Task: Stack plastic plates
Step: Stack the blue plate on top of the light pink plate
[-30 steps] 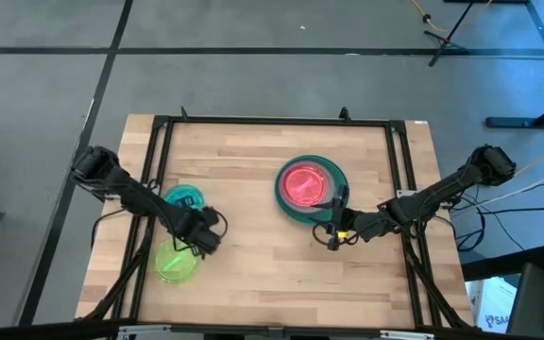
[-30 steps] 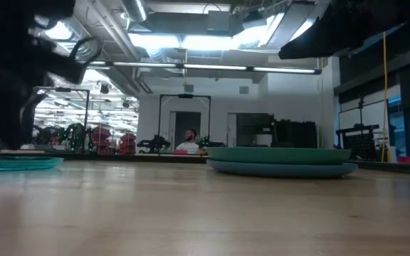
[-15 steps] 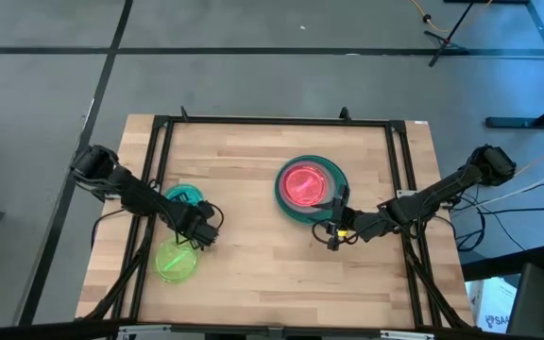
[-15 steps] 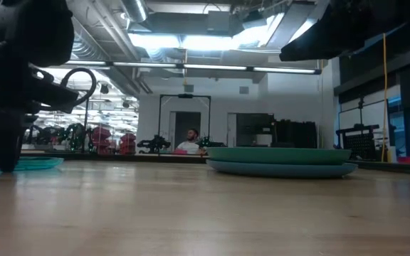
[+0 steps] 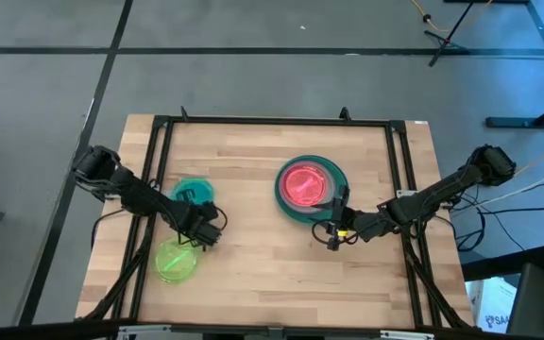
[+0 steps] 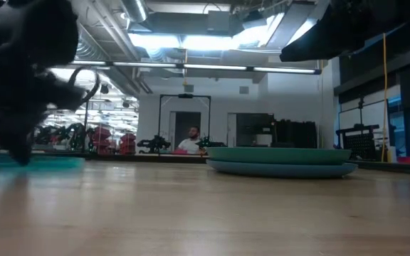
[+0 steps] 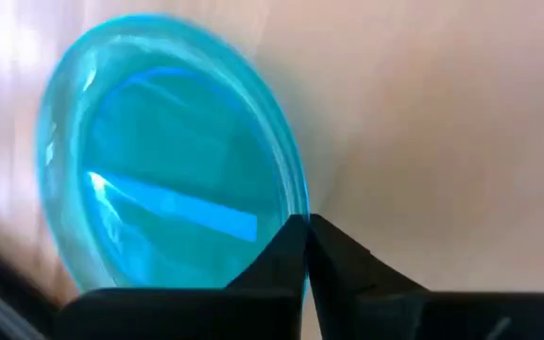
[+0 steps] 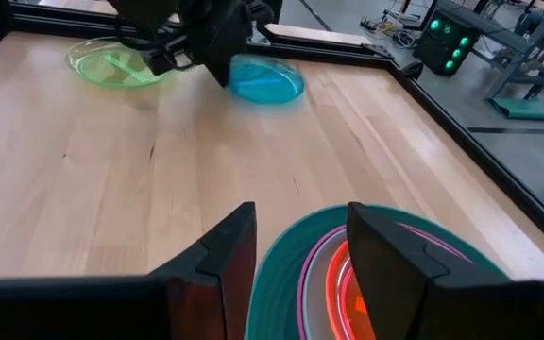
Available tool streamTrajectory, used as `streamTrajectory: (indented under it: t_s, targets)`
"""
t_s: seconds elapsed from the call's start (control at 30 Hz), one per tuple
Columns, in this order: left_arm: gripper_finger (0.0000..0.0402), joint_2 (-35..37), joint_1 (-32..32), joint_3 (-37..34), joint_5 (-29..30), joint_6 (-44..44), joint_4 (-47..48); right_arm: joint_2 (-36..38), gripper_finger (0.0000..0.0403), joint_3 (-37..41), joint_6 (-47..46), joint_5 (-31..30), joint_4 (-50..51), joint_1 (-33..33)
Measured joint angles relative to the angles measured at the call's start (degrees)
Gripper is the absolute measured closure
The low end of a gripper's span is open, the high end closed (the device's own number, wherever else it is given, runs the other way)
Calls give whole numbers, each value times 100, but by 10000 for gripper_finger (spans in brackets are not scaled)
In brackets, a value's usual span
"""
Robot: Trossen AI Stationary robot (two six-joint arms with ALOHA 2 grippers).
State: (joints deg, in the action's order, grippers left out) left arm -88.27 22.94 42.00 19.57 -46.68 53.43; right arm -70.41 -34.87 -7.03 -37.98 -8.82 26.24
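The pink plate (image 5: 304,184) lies open and my left gripper has the teal plate's rim (image 7: 297,185) pinched, so I should now carry the teal plate over the pink plate and let it drop from just above.
A small teal plate (image 5: 189,192) lies at the table's left, with a lime plate (image 5: 176,262) flat on the wood just nearer. My left gripper (image 5: 199,225) stands between them, shut on the teal plate (image 7: 159,179). Right of centre, a pink plate (image 5: 305,184) tops a stack of larger plates (image 5: 284,203). My right gripper (image 5: 333,236) hangs open at the stack's near right; the stack's rim (image 8: 385,274) shows between its fingers, and they touch nothing. My left gripper pinches the teal plate's rim (image 7: 298,210) between its two fingertips, on the plate's near-right side (image 5: 202,209). The fingers come slanting down from the table's near side. In the low view the plate (image 6: 41,162) sits at table height; whether it is lifted, I cannot tell.
A black frame (image 5: 272,121) runs along the table's far edge and both sides. Bare wood (image 5: 281,274) stretches across the near half. Beyond the far edge, a person (image 6: 189,142) sits in the room behind.
My left gripper has come down beside the teal plate and drifted a little toward the far edge, where it now grips the plate's rim. The teal plate has slid slightly toward the table's right. The lime plate and the stack have stayed put.
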Motion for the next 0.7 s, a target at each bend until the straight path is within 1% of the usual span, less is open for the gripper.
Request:
streamTrajectory:
  t_s: [0.13, 0.3, 0.4, 0.47, 0.57, 0.7]
  targets:
    - [399, 11, 4, 399, 420, 480, 7, 0, 247, 0, -2, 2, -5, 0]
    - [399, 11, 4, 921, 904, 1474, -272, 0, 247, 0, -9, 2, -8, 0]
    - [399, 15, 4, 1159, 1060, 2140, -543, 0, 247, 0, -9, 2, -27, 0]
    - [399, 15, 4, 1261, 1155, 2673, -921, 0, 247, 0, -11, 2, -64, 0]
    - [400, 15, -69, 1281, 1138, 3650, -1712, 0, 247, 0, 6, 2, -168, 0]
    - [400, -80, -304, 1294, 1132, 4825, -2814, 0, 247, 0, 351, 2, -630, 0]
